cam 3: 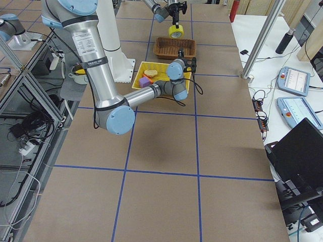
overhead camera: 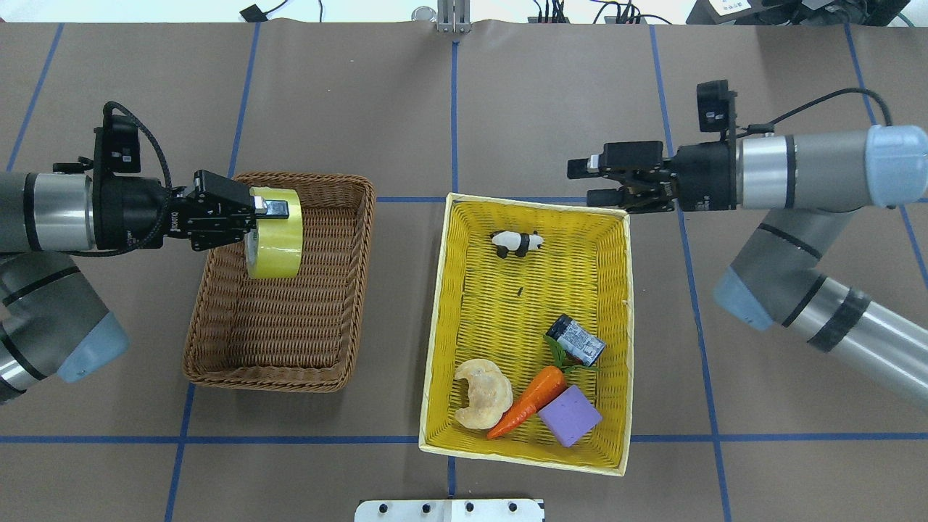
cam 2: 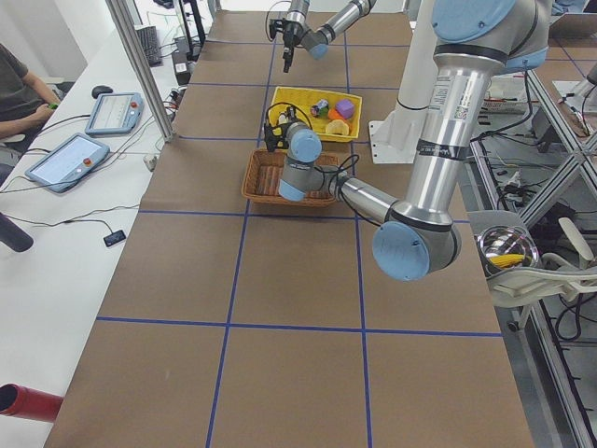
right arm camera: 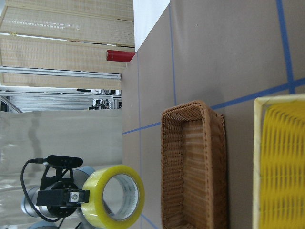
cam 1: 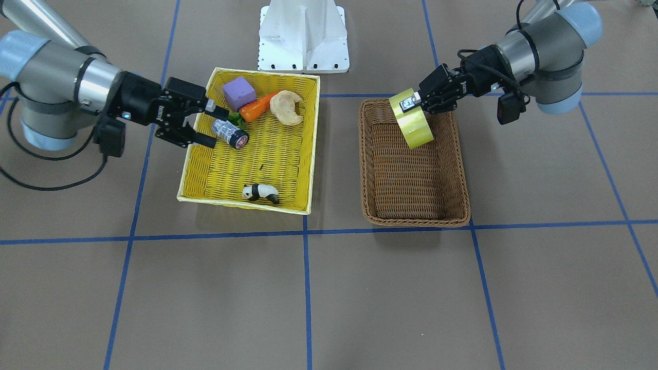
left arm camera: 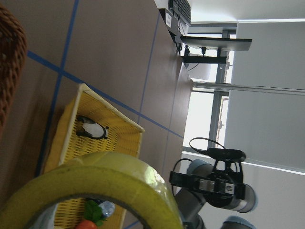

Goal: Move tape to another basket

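Next, my left gripper tips downward before it lowers the tape into the basket's middle (cam 1: pixel 418 166), because it is level above the brown basket with the tape on edge (cam 1: pixel 413 125).
The yellowish tape roll (cam 1: pixel 413 122) hangs in my left gripper (cam 1: pixel 409 104), which is shut on its rim, above the far part of the brown wicker basket (cam 1: pixel 414 216). In the overhead view the tape (overhead camera: pixel 275 233) is held by the left gripper (overhead camera: pixel 270 209) over the brown basket's (overhead camera: pixel 268 370) far left part. The tape also shows in the left wrist view (left arm camera: pixel 95 183) and the right wrist view (right arm camera: pixel 113 194). My right gripper (cam 1: pixel 212 126) is open and empty at the yellow basket's (cam 1: pixel 244 204) edge; in the overhead view the right gripper (overhead camera: pixel 583 181) is just beyond the yellow basket's far right corner.
The yellow basket (overhead camera: pixel 522 457) holds a toy panda (overhead camera: pixel 517 243), a small grey-and-black cylinder (overhead camera: pixel 576 339), a carrot (overhead camera: pixel 528 401), a purple block (overhead camera: pixel 570 415) and a pale bread-like piece (overhead camera: pixel 483 392). The robot's white base (cam 1: pixel 304 36) stands between the arms.
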Available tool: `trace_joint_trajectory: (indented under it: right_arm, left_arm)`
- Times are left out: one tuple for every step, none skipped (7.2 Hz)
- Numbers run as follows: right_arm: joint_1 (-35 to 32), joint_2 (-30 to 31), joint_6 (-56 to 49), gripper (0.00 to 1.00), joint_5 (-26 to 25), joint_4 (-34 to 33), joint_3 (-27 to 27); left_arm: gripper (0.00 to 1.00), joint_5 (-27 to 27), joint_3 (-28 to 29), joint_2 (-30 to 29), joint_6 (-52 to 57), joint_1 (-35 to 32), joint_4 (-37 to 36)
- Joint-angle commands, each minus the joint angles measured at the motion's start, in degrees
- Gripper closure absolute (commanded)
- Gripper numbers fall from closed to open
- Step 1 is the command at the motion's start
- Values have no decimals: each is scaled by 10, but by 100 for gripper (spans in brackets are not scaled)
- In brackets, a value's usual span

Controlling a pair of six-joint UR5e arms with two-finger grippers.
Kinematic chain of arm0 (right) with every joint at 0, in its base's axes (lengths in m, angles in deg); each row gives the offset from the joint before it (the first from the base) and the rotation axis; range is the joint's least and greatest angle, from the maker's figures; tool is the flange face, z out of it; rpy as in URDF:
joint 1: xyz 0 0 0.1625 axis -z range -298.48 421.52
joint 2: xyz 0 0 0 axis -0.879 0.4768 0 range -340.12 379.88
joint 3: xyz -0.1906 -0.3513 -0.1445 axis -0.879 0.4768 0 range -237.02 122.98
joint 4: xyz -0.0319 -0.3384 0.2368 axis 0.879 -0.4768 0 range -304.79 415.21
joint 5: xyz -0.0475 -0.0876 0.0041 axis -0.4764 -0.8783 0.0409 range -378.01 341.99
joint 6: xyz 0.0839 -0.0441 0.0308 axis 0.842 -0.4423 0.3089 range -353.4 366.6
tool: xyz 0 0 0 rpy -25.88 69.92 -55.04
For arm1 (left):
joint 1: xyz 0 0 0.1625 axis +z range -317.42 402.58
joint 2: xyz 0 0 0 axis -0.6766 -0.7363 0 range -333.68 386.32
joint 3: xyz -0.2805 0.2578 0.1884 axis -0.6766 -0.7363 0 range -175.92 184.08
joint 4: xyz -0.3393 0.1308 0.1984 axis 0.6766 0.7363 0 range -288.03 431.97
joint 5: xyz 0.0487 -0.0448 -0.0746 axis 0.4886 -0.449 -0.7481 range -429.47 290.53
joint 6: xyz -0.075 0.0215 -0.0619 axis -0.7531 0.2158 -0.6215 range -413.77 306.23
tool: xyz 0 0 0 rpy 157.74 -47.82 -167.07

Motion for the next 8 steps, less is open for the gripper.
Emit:
trace_joint_trajectory:
  right_arm:
    - [-79,64,-174,0,54,-60,4]
    - [-104,98,-214,0,53,-71,7]
    - [-125,110,-280,0,54,-128,9]
    - [-142,114,-346,0,56,-190,8]
    - [-166,121,-419,0,59,-248,8]
    - [-190,126,-504,0,73,-303,8]
    - [-220,125,-579,0,90,-377,6]
    - [-232,125,-656,0,91,-445,4]
  left_arm:
    - [100,6,-41,12,81,-15,-148]
    - [100,8,-78,16,83,-24,-226]
    - [100,21,-117,17,88,-28,-316]
    - [100,40,-154,18,124,-21,-421]
    - [100,62,-209,13,157,-11,-580]
    - [100,77,-257,-5,203,6,-715]
    - [100,94,-258,-32,220,27,-786]
    - [100,132,-247,-40,224,83,-828]
